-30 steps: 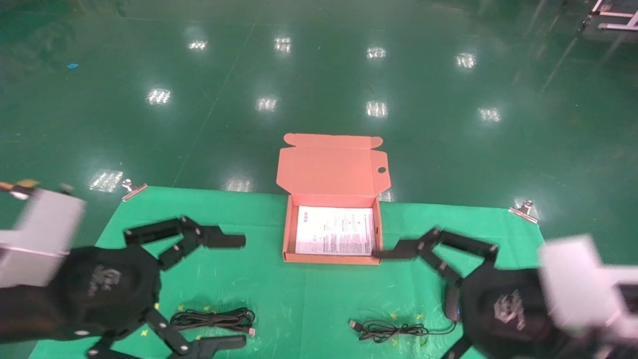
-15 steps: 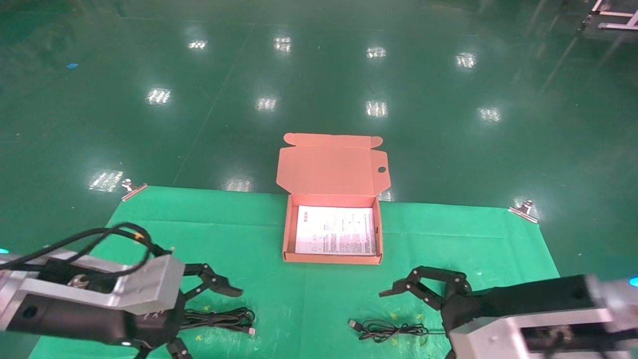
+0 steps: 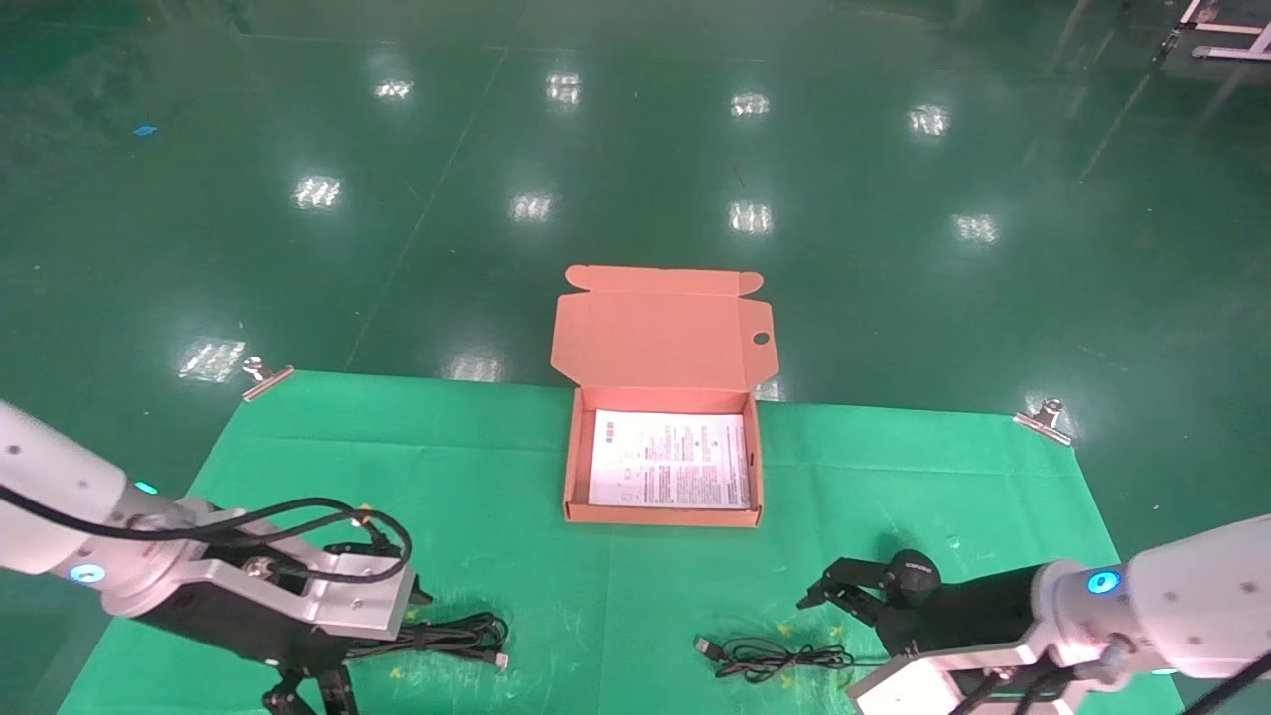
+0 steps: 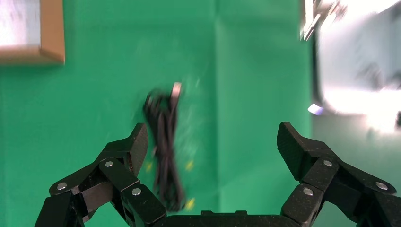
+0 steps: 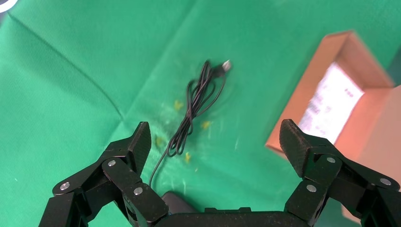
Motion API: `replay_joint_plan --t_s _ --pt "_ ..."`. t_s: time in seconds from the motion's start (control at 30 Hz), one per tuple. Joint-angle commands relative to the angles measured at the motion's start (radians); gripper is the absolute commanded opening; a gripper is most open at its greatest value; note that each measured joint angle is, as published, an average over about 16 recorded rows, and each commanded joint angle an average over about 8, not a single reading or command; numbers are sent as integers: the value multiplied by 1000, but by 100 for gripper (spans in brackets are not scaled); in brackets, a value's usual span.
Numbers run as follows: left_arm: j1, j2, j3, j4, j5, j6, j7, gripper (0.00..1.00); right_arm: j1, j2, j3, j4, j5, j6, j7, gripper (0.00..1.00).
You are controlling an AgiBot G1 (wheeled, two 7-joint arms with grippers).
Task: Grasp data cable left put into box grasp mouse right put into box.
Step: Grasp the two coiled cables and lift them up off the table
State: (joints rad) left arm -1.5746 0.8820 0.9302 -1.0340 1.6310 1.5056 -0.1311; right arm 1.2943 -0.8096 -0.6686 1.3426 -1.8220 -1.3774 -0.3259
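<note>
The mouse's coiled cord [image 3: 765,657] runs lengthwise into the gap between my right gripper's fingers. I should keep going down until the fingers close around the loops [image 3: 828,656] near the mouse.
The data cable [image 3: 437,634] lies bundled on the green cloth at the near left, silver plug toward the middle. My left gripper [image 3: 382,647] hangs over its left end, open; in the left wrist view the cable [image 4: 165,151] sits close by one finger of that gripper [image 4: 213,142]. The box [image 3: 573,467] stands open at the centre, a white sheet inside. My right gripper [image 3: 844,608] is open at the near right. The mouse [image 5: 176,203] shows as a dark shape under that gripper [image 5: 216,137], partly hidden in the head view; its thin cord [image 3: 775,655] [image 5: 198,101] lies coiled on the cloth.
The green cloth [image 3: 496,477] is pinned by metal clips at its far left [image 3: 266,375] and far right [image 3: 1043,417] corners. The raised lid [image 3: 660,338] stands behind the box. Shiny green floor lies beyond the cloth.
Both arms have swung down and pulled back toward the near edge, so the grippers now sit low by the cable and the mouse. Box, cable and cord have not moved.
</note>
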Motion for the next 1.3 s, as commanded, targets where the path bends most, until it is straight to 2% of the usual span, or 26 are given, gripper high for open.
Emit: replay_joint_plan --t_s 0.03,0.3,0.5,0.83,1.17,1.2,1.23,1.27,1.3 --pt "-7 19 22 11 48 -17 10 100 -8 -16 -18 -2 -51 21 5 100" --pt "23 71 61 55 160 -116 14 100 -31 -83 -62 -33 -198 90 68 100" --pt "33 120 71 169 189 -165 24 100 -38 -139 -85 -98 -270 135 94 100" --pt "27 207 43 458 151 -250 101 100 -7 -246 -95 -285 -304 177 127 100" --pt "10 277 27 701 127 -305 224 100 25 -320 -106 -438 -320 220 92 100" --pt "8 282 25 719 125 -309 236 98 26 -325 -107 -450 -321 224 88 100" --pt "7 287 24 735 123 -314 247 86 27 -329 -108 -460 -323 228 84 99" --pt "5 292 23 751 122 -318 259 73 28 -332 -109 -471 -324 233 82 91" --pt "3 297 22 765 121 -322 269 61 28 -334 -109 -480 -326 238 79 79"
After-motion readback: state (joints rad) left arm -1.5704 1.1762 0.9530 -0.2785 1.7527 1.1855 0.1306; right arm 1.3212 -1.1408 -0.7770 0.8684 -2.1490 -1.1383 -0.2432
